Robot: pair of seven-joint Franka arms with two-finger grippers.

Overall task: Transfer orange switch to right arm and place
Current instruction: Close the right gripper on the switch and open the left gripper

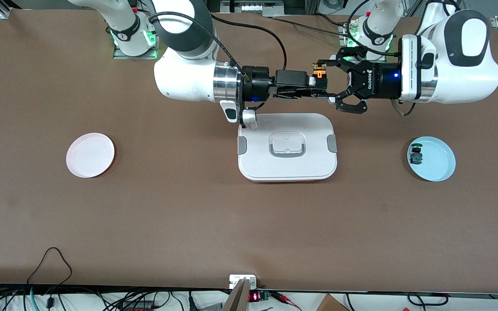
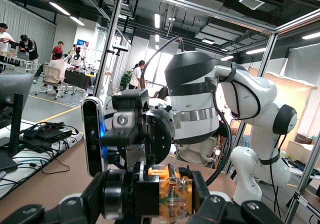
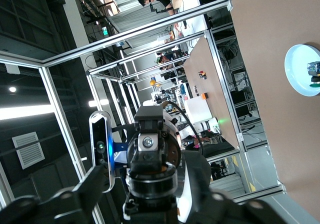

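The left gripper still holds the orange switch (image 1: 319, 71) between the right gripper's fingers, so the right gripper should close on it next, and the left gripper should then open and back clear before the right gripper heads to the pale pink plate (image 1: 90, 155).
The orange switch (image 1: 318, 77), a black barrel with an orange body, hangs in the air over the table, just past the white box's edge toward the robots' bases. My left gripper (image 1: 324, 84) holds it lengthwise, by its two ends (image 2: 175, 194). My right gripper (image 1: 320, 91) has come in from the other side. In the right wrist view its fingers stand on either side of the switch's black barrel (image 3: 150, 179), open, and a gap shows at one side. The two grippers point at each other, tip to tip.
A white lidded box (image 1: 249, 168) sits mid-table, under and a little nearer than the grippers. A pale pink plate (image 1: 90, 154) lies toward the right arm's end. A light-blue plate (image 1: 439, 166) toward the left arm's end holds a small green-and-blue switch (image 1: 416, 154).
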